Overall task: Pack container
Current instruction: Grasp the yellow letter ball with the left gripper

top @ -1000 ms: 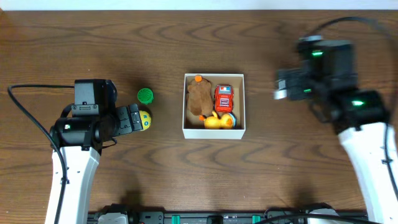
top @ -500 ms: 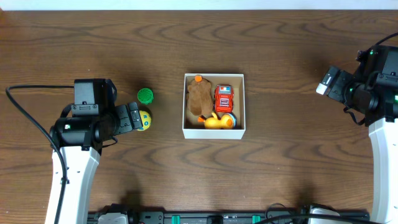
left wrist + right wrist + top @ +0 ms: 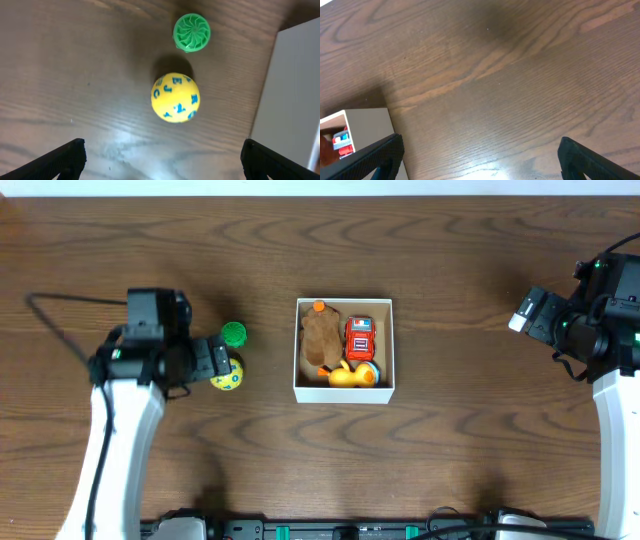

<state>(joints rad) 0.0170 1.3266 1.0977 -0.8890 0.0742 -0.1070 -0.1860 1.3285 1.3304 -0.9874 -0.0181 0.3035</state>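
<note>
The yellow ball and green ridged cap (image 3: 233,334) are across the container from my right gripper, so my left gripper should pack the ball (image 3: 230,376) first and then the cap.
The container (image 3: 344,394) is a square white box at the table's middle. It holds a brown plush toy (image 3: 321,338), a red toy car (image 3: 359,337) and a yellow duck (image 3: 344,375). A yellow ball with blue letters (image 3: 227,378) and a green ridged cap (image 3: 233,332) lie on the table left of it. My left gripper (image 3: 212,361) is open and empty just left of the ball. In the left wrist view the ball (image 3: 175,97) lies ahead of the open jaws (image 3: 162,161), with the cap (image 3: 192,33) beyond it. My right gripper (image 3: 527,312) is open and empty, far right of the box.
The box's white wall (image 3: 295,95) stands right of the ball in the left wrist view. A box corner (image 3: 357,131) shows at the lower left of the right wrist view (image 3: 480,160). The table is dark wood.
My right arm swung out to the right edge within the last second and has held still since. My left arm shifted slightly toward the table's far side; the ball stays beside its jaws.
</note>
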